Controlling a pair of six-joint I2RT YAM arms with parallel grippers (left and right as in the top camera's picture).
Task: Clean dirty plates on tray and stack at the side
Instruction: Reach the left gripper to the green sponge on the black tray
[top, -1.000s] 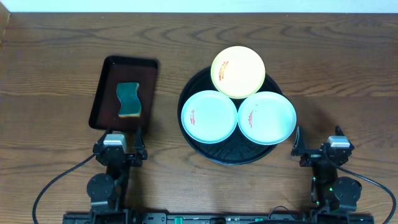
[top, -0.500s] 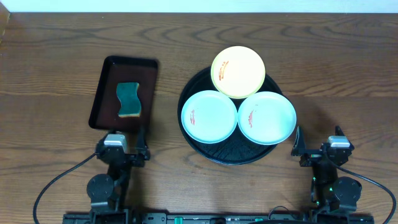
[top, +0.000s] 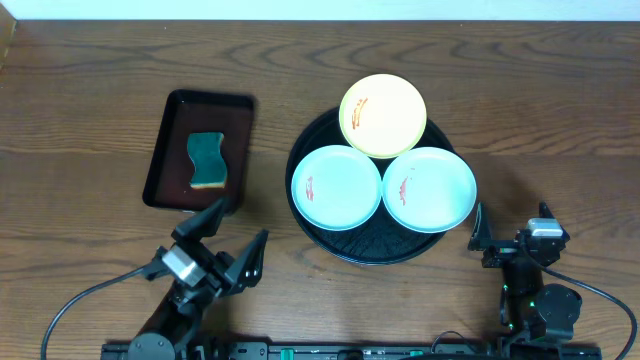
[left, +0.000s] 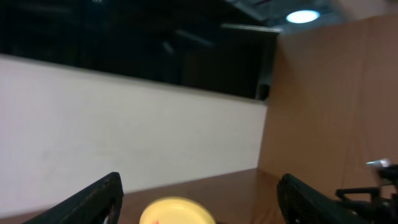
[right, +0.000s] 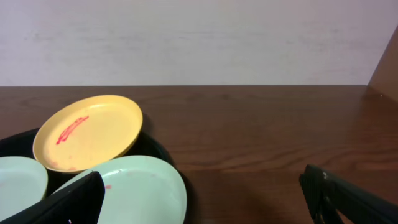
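Observation:
I should swing my empty left gripper over the dark rectangular tray and take the teal sponge (top: 207, 160) first, since the gripper is angled toward the smeared plates (top: 337, 188).
Three dirty plates lie on the round black tray (top: 375, 250): a yellow one (top: 383, 115) at the back, and two pale bluish ones at front left (top: 336, 187) and front right (top: 430, 189), each with red smears. My left gripper (top: 232, 235) is open and empty, angled toward the tray from its front left. In the left wrist view only the yellow plate (left: 177, 211) shows between the open fingers (left: 93, 202). My right gripper (top: 511, 224) stands open and empty, right of the tray. The right wrist view shows the yellow plate (right: 87, 132) and the near bluish plate (right: 140, 186).
A dark rectangular tray (top: 165, 165) at the left holds a teal sponge (top: 207, 160). Bare wooden table lies right of the round tray and along the back. A pale wall stands behind the table.
My left arm has swung its gripper rightward and up, turning from facing the rectangular tray toward the round tray. The right arm and the plates have not moved.

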